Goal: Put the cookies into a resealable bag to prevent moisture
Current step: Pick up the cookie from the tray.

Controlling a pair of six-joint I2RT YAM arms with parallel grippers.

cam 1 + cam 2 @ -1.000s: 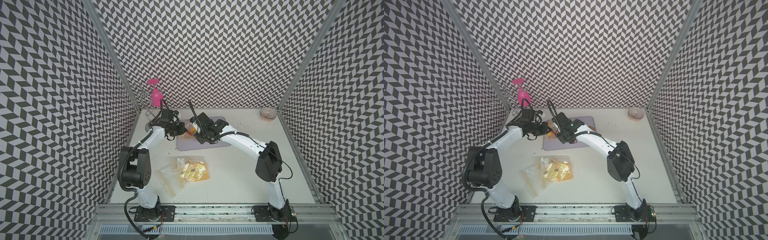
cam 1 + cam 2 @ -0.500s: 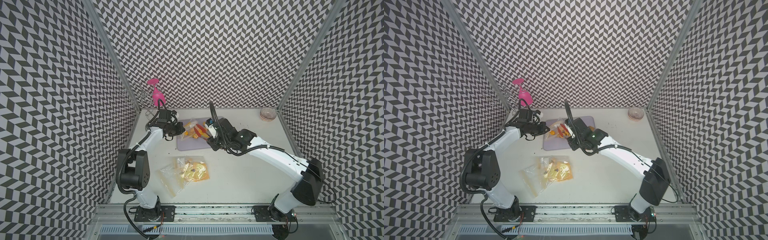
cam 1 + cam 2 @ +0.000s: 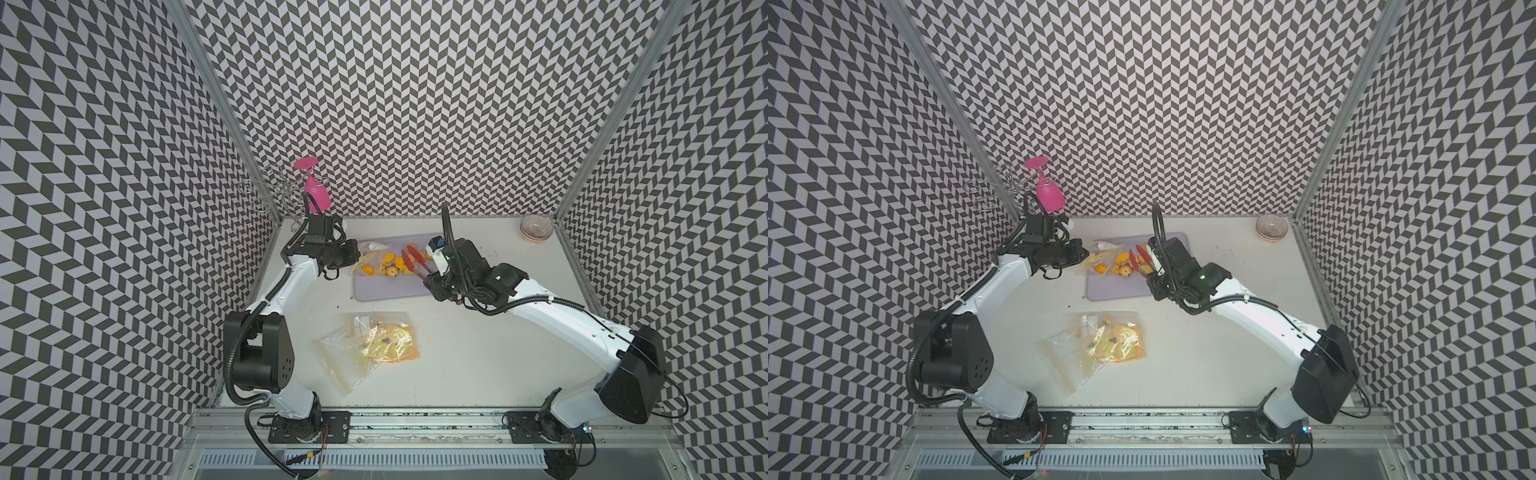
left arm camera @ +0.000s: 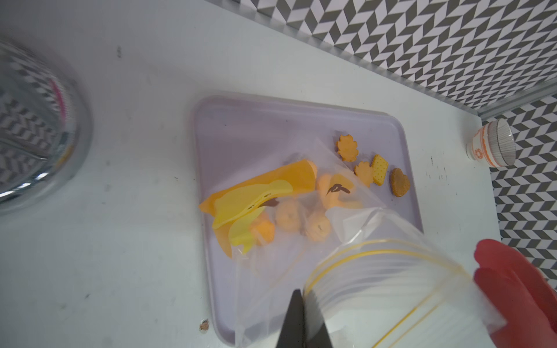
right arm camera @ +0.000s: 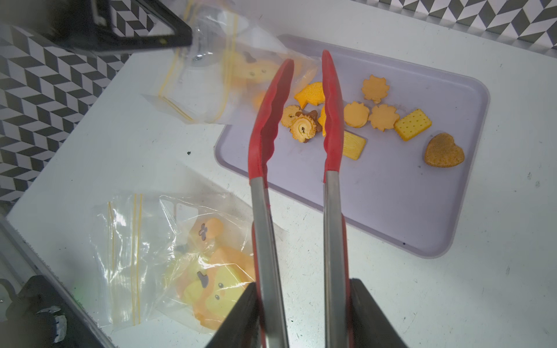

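The clear bag lies draped over cookies on the tray (image 4: 303,219), so my left gripper should pull the bag back over the tray's edge (image 4: 204,240) before my tongs pick the cookies up.
Several yellow-orange cookies (image 5: 382,117) (image 3: 390,266) (image 3: 1121,266) and a brown heart one (image 5: 443,150) (image 4: 399,182) lie on a lilac tray (image 3: 386,291) (image 3: 1117,291) (image 5: 391,211) (image 4: 256,126). My left gripper (image 4: 304,301) (image 3: 353,253) (image 3: 1084,251) is shut on the rim of a clear resealable bag (image 4: 376,271) (image 5: 205,75) (image 3: 365,257), which is lifted at the tray's left end. A few cookies show through the bag; I cannot tell if they are inside it. My right gripper (image 5: 301,289) (image 3: 436,274) (image 3: 1156,274) is shut on red-tipped tongs (image 5: 271,120) (image 3: 411,259) (image 3: 1138,259) (image 4: 512,286). The tong tips stand apart above the cookies by the bag mouth.
A second clear bag with a duck print (image 3: 374,345) (image 3: 1100,345) (image 5: 180,256) lies flat on the white table in front of the tray. A small bowl (image 3: 536,227) (image 4: 491,144) sits at the back right corner. A pink glass (image 3: 316,191) hangs on a wire rack, back left.
The right arm has swung its elbow out to the right and drawn the tongs back from the bag toward the tray's middle. The left gripper still holds the bag and has drawn it up and to the left.
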